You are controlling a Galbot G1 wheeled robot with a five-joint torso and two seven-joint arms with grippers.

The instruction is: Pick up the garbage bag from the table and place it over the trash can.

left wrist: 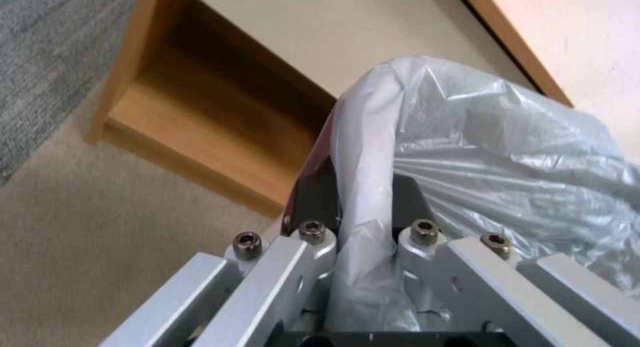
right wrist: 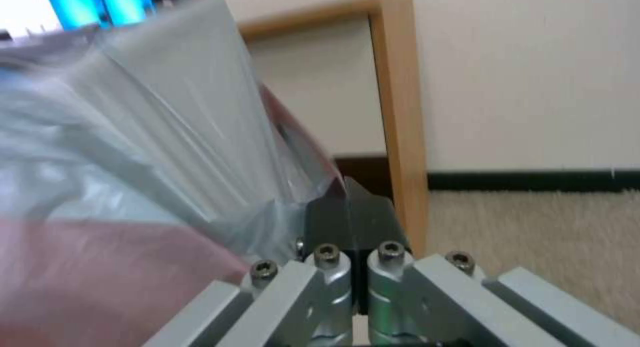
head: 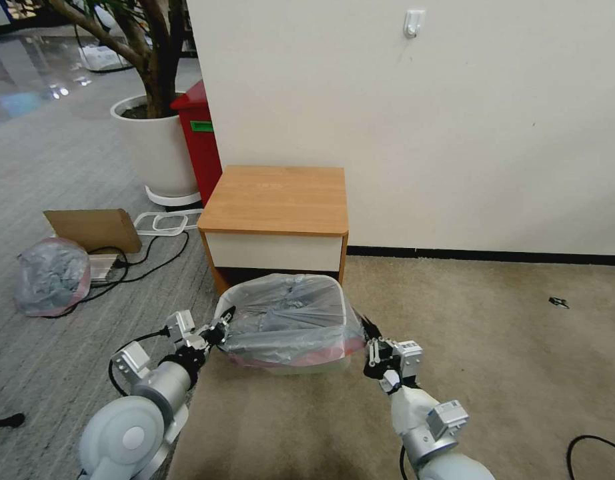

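I expect the garbage bag (head: 287,340) to sink and line the trash can when I push inside, because the bag stretches across the trash can's opening in loose wrinkles (head: 289,304).
The garbage bag (head: 287,317), thin grey plastic with a pink hem, lies stretched over the trash can (head: 307,366), which stands on the carpet in front of the table (head: 277,197). My left gripper (head: 222,327) is at the can's left rim. In the left wrist view it (left wrist: 360,187) is closed on a bag-covered fold (left wrist: 363,137). My right gripper (head: 369,335) is at the can's right corner. In the right wrist view it (right wrist: 348,202) is shut on the bag's edge (right wrist: 200,152).
A stuffed grey-and-pink bundle (head: 51,277), a cardboard sheet (head: 94,229) and cables (head: 147,257) lie on the floor to the left. A red bin (head: 199,143) and a white plant pot (head: 157,150) stand behind the table. Open carpet (head: 494,333) lies to the right.
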